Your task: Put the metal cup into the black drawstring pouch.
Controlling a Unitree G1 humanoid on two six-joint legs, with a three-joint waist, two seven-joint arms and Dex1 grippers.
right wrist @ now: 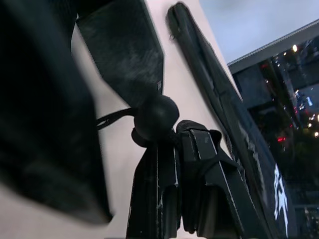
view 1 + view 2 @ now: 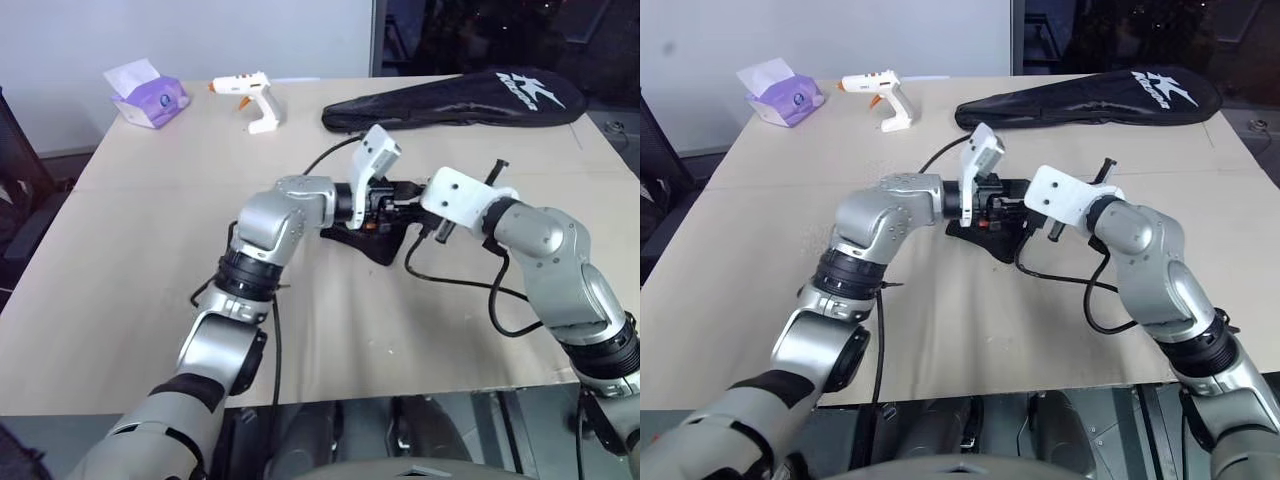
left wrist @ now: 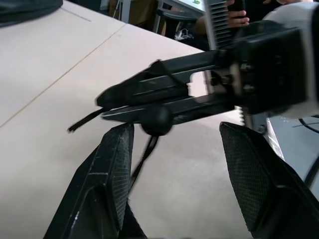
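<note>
I should pull the cord (image 3: 149,148) straight with my right gripper first, because the bead (image 3: 156,120) sits against the end of one finger of my open left gripper. My left gripper will then centre and pinch the bead.
The black drawstring pouch (image 2: 366,245) lies crumpled on the table's middle, beneath both hands. My right gripper (image 1: 174,137) reaches in from the right and is shut on the pouch's thin cord just behind its round black bead (image 1: 155,117). The cord (image 3: 142,159) hangs down from the bead (image 3: 157,118). My left gripper (image 3: 177,129) comes from the left and stands open, its two fingers either side of the bead and the right gripper's fingertips (image 3: 144,92), holding nothing. The metal cup is out of view.
A long black racket bag (image 2: 455,100) with white lettering lies at the table's far right. A white glue gun (image 2: 252,100) and a purple tissue box (image 2: 148,98) sit at the far left. A black cable (image 2: 480,285) hangs in a loop from my right arm, above the table.
</note>
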